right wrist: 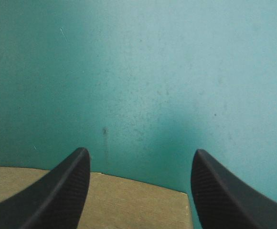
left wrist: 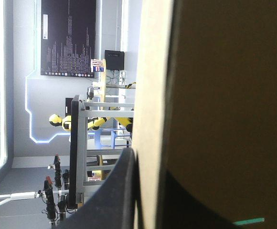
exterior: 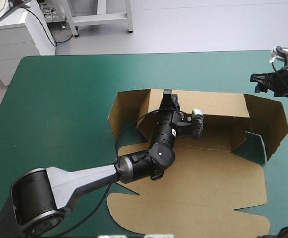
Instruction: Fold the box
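The splayed end flap (exterior: 269, 122) is joined to the box's far side at a crease (exterior: 247, 105). The end flap will swing in along the side of the box when I fold it.
The brown box (exterior: 208, 178) lies in the middle of the table with its far wall (exterior: 218, 111) raised and its end flaps (exterior: 126, 109) angled up. The front panel lies flat toward the near edge. My left gripper (exterior: 169, 98) reaches over the base to the top edge of the far wall. In the left wrist view that gripper (left wrist: 145, 191) is shut on the box, with the board's edge (left wrist: 153, 95) standing between its black fingers. My right gripper (exterior: 259, 78) hovers beyond the box's far right corner. It (right wrist: 141, 160) is open over the teal-green cover, with a board corner (right wrist: 129, 202) just below it.
Bare teal-green cover (exterior: 59, 109) stretches left of the box and along the far edge (exterior: 134, 54). The box's right end flap (exterior: 275, 124) stands close under my right arm. A white cabinet (exterior: 15, 34) stands beyond the far left corner.
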Tool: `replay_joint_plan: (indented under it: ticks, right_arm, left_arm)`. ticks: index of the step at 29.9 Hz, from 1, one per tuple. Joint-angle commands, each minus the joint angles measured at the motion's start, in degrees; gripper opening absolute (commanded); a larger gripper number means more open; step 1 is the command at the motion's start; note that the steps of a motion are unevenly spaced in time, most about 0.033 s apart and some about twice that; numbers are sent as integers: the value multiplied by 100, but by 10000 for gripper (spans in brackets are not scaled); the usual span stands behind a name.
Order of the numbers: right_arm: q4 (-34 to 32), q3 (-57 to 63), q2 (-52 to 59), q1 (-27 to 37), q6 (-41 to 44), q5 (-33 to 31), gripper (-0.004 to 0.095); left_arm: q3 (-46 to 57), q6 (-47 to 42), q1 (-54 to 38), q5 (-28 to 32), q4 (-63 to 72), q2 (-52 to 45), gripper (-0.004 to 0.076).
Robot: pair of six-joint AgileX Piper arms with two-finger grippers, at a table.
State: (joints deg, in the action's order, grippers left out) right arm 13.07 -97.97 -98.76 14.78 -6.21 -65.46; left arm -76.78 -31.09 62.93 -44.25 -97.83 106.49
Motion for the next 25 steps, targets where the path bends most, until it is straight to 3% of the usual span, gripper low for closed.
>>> replay_joint_plan:
  ticks: [1, 13, 25]
  right_arm:
    - [155, -190, 259, 43, -199, 126, 577]
    - [476, 211, 605, 43, -775, -201, 577]
    - [466, 1236, 1220, 43, -1020, 246, 577]
  left_arm:
    - [-96, -173, 107, 158, 13, -195, -8]
    - [-96, -734, 107, -127, 13, -195, -8]
    - [-96, -763, 107, -343, 13, -195, -8]
